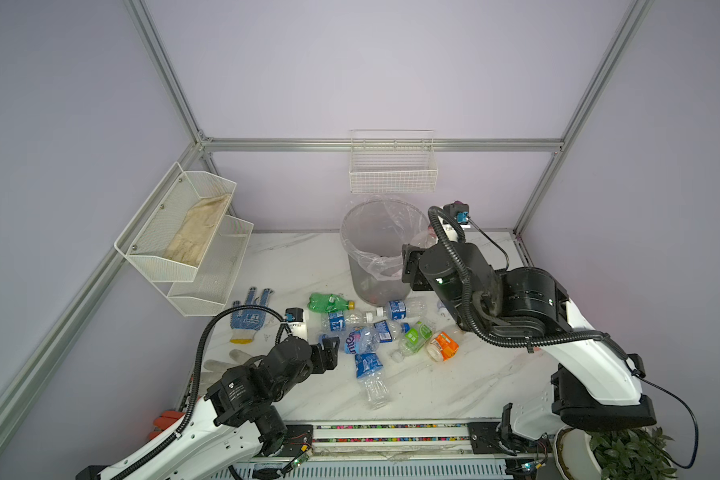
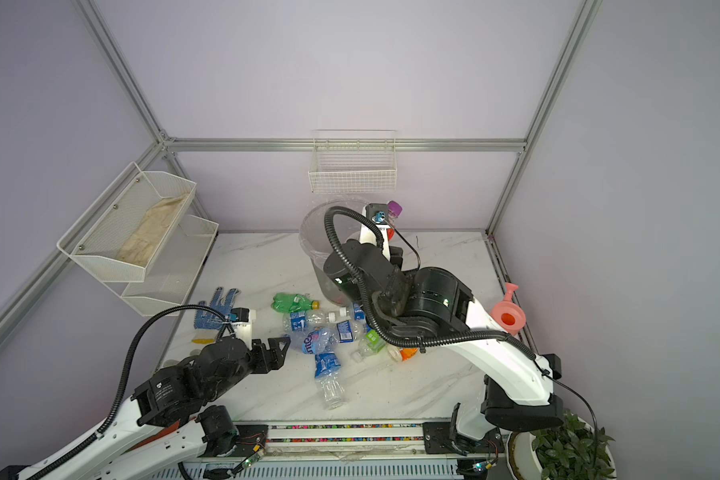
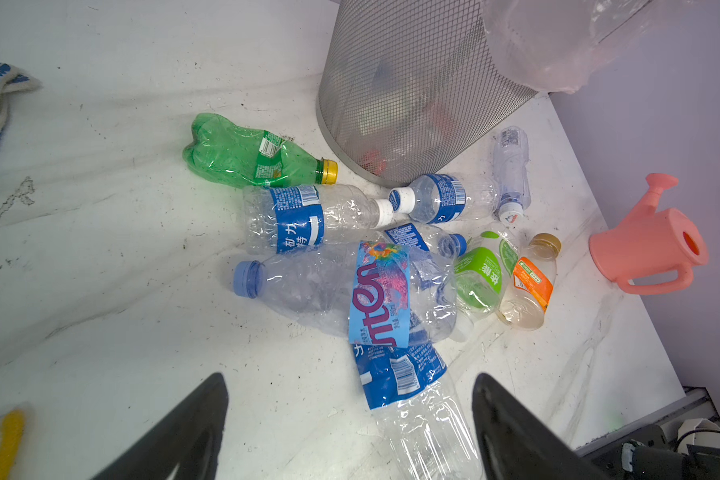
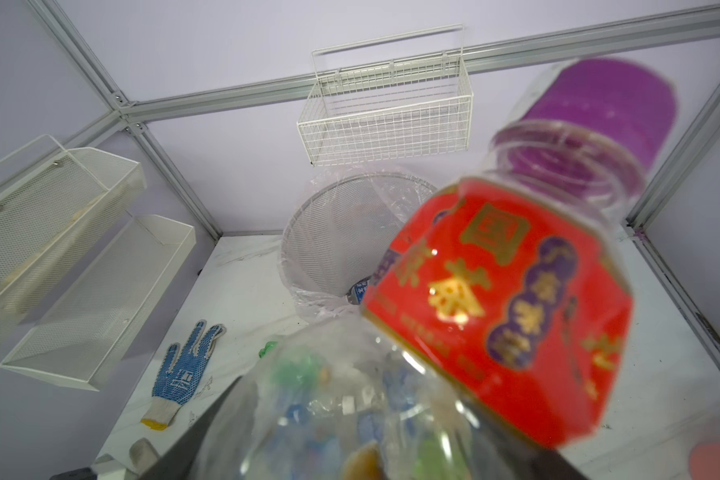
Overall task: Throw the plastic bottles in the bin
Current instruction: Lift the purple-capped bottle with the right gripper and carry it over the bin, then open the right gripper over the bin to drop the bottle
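My right gripper is holding the red-labelled bottle (image 2: 393, 212) higher than the bin's rim and the way is clear, so it should keep going over the bin's opening (image 1: 380, 229) and let go there.
Several plastic bottles lie in a heap on the marble table in front of the bin (image 1: 371, 266): a green one (image 1: 329, 302) (image 3: 242, 153), blue-labelled clear ones (image 3: 300, 224), and an orange-labelled one (image 1: 443, 345). My left gripper (image 1: 331, 347) (image 3: 350, 376) stands open low at the heap's left edge. A crushed blue-labelled bottle (image 3: 404, 374) lies on the table beyond its fingers, ungripped. My right gripper (image 4: 350, 415) is shut on a clear bottle with a red label (image 4: 499, 299) and a purple cap (image 2: 395, 208), held up beside the bin's rim (image 4: 337, 195).
A blue-dotted work glove (image 1: 250, 316) lies left of the heap. A pink watering can (image 2: 508, 313) stands at the table's right edge. White mesh shelves (image 1: 184, 232) hang on the left wall. A wire basket (image 1: 393, 166) hangs above the bin.
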